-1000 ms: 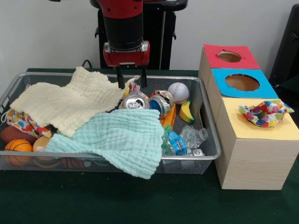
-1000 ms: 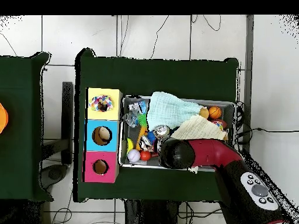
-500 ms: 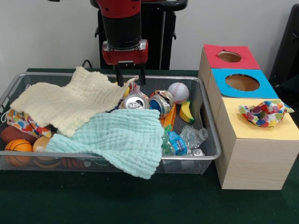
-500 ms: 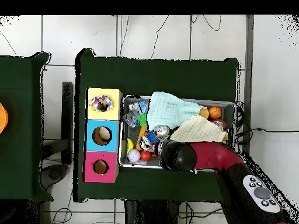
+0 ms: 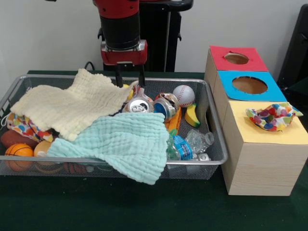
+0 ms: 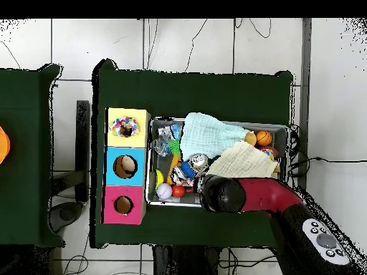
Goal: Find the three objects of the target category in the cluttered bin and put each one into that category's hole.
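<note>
A crumpled tip of the polka-dot cloth sticks up behind the can [image 5: 139, 104], so the cloth will come loose and hang long when the robot's gripper lifts.
My gripper [image 5: 130, 81] hangs open over the back of the wire bin [image 5: 48, 76], just above the edge of a pale yellow cloth [image 5: 72, 106], with nothing between its fingers. A mint cloth [image 5: 120, 142] drapes over the bin's front rim. A patterned cloth [image 5: 21, 126] peeks out at the bin's left end. Another multicoloured cloth [image 5: 272, 117] sits in the hole of the yellow-topped box [image 5: 260, 137]. In the overhead view the arm's head [image 6: 218, 193] hides the gripper, beside the yellow cloth [image 6: 244, 161] and the mint cloth [image 6: 208, 134].
Two crushed cans [image 5: 139, 105], a baseball [image 5: 183, 95], a toy banana [image 5: 192, 115], a plastic bottle [image 5: 192, 143] and a small basketball [image 5: 18, 151] lie in the bin. To its right are the blue-topped box [image 5: 249, 85] and the red-topped box [image 5: 237, 58].
The gripper has drifted slightly left in the front view, staying open. The cloths and other objects have not moved.
</note>
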Tool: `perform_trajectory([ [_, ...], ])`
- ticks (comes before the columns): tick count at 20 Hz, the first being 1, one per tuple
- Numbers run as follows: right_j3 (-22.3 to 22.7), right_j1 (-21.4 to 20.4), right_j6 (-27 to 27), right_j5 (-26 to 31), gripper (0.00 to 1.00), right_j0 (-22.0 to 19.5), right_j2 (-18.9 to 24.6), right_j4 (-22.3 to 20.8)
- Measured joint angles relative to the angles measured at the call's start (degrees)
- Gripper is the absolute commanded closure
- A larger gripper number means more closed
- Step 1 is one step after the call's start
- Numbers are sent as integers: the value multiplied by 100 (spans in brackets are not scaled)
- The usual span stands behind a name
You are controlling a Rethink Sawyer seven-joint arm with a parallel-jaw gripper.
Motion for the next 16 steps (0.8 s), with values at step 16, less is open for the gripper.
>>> perform_trajectory([
  [16,265,136,0,-205,0,226,-68,-98],
])
